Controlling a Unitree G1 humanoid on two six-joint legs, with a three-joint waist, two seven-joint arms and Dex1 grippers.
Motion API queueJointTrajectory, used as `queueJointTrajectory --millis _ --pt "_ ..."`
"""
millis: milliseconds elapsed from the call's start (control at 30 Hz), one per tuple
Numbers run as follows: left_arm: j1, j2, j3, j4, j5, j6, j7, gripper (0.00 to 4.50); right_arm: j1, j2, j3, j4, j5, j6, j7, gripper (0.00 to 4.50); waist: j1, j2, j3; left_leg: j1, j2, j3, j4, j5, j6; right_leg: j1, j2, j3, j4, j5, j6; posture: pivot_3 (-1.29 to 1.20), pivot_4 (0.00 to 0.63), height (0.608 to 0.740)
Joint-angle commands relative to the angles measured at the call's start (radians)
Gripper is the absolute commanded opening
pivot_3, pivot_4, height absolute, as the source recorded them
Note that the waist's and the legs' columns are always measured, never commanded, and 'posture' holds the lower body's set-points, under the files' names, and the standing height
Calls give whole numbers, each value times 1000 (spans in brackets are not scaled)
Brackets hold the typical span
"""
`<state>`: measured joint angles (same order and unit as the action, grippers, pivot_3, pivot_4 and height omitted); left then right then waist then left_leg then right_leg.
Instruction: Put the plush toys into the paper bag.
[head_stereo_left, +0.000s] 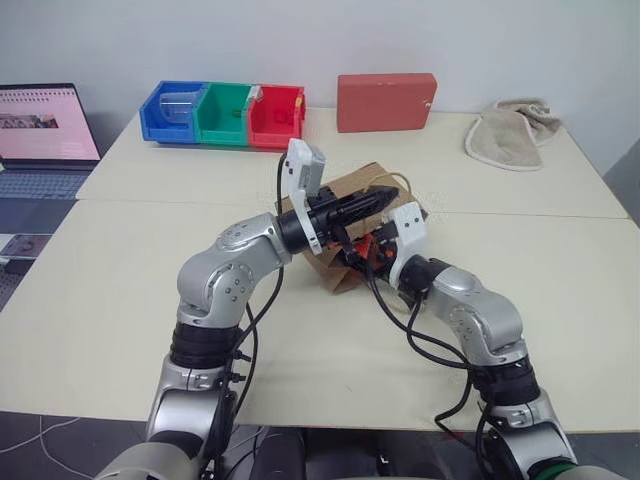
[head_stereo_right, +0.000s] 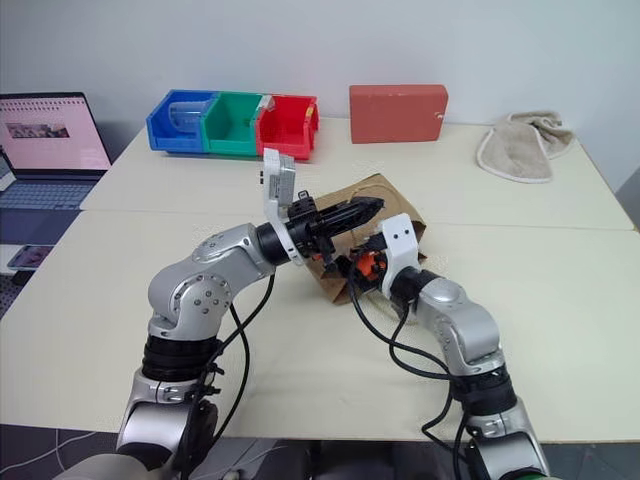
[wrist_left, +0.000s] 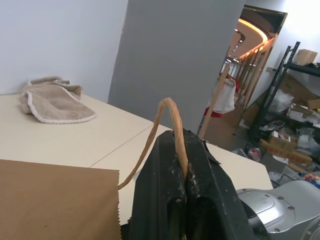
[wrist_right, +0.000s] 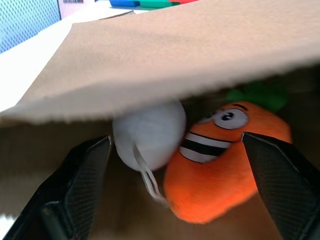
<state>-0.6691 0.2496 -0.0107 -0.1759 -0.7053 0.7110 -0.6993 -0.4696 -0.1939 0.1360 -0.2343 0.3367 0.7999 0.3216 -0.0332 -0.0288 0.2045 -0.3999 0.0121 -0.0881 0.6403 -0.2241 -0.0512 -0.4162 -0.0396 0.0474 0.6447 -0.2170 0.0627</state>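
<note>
Both plush toys (wrist_right: 202, 170) are lying inside the paper bag under the raised paper edge (wrist_right: 175, 90). They should stay in the paper bag when I pull it upright.
The brown paper bag (head_stereo_left: 347, 186) lies in the middle of the table with its mouth toward me. My left gripper (wrist_left: 184, 150) is shut on one of the bag's twisted handles (wrist_left: 167, 107) and holds the bag's upper side (wrist_left: 55, 200) lifted. My right gripper (wrist_right: 176, 139) is at the bag's mouth, open, fingers spread wide. Just past its fingertips, under the raised paper edge, lie both plush toys: the orange smiling carrot (wrist_right: 225, 165) with green leaves and, touching it, the white egg (wrist_right: 150, 132). Neither finger touches them.
At the table's far edge stand a red box (head_stereo_left: 386, 101) and blue, green and red bins (head_stereo_left: 222, 112). A beige towel (head_stereo_left: 510, 135) lies at the far right. A laptop (head_stereo_left: 45, 130) sits on a side table to the left.
</note>
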Motion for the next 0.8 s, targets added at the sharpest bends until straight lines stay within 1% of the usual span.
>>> queueJointTrajectory --millis 33,167,233,367,433,500,567,633,800 --pt "-20 -8 9 -12 -4 -22 4 0 -1 -35 -25 -85 32 32 36 4469 0 0 0 0 0 0 0 0 0 0 0 0 0 0 0 0 150 740" --pt "-15 -8 3 -14 3 -26 3 0 14 -115 -49 -167 79 101 93 4469 0 0 0 0 0 0 0 0 0 0 0 0 0 0 0 0 150 740" --pt "-14 -10 1 -14 5 -28 5 0 34 -173 -71 -223 122 127 145 4469 1 0 0 0 0 0 0 0 0 0 0 0 0 0 0 0 150 740" --pt "-11 -10 -1 -17 9 -31 5 0 124 -351 -143 -328 216 125 309 4469 3 0 0 0 0 0 0 0 0 0 0 -1 -1 0 -1 0 150 740" --pt "-8 -9 -2 -19 10 -33 5 0 163 -406 -186 -337 244 118 343 4469 3 0 0 0 0 0 0 0 0 1 0 0 -1 -1 -1 0 150 740" --pt "-5 -6 -3 -21 10 -34 4 0 203 -456 -204 -320 222 91 356 4469 2 0 0 0 0 0 0 0 0 1 0 0 -1 -1 -1 0 150 740" --pt "-3 -4 -2 -23 10 -34 3 0 230 -479 -206 -284 185 71 339 4469 0 0 0 0 0 0 0 0 0 1 0 0 -1 -2 -3 0 150 740" --pt "-2 -1 -3 -23 10 -35 0 0 239 -480 -179 -229 127 29 306 4469 -1 0 0 0 0 1 0 0 0 1 0 0 -1 -2 -3 0 150 740" --pt "-6 -1 -7 -17 16 -41 -2 0 220 -414 -87 -57 12 -72 258 4469 0 0 0 0 0 1 1 0 0 1 0 0 -1 -2 -3 0 150 740"
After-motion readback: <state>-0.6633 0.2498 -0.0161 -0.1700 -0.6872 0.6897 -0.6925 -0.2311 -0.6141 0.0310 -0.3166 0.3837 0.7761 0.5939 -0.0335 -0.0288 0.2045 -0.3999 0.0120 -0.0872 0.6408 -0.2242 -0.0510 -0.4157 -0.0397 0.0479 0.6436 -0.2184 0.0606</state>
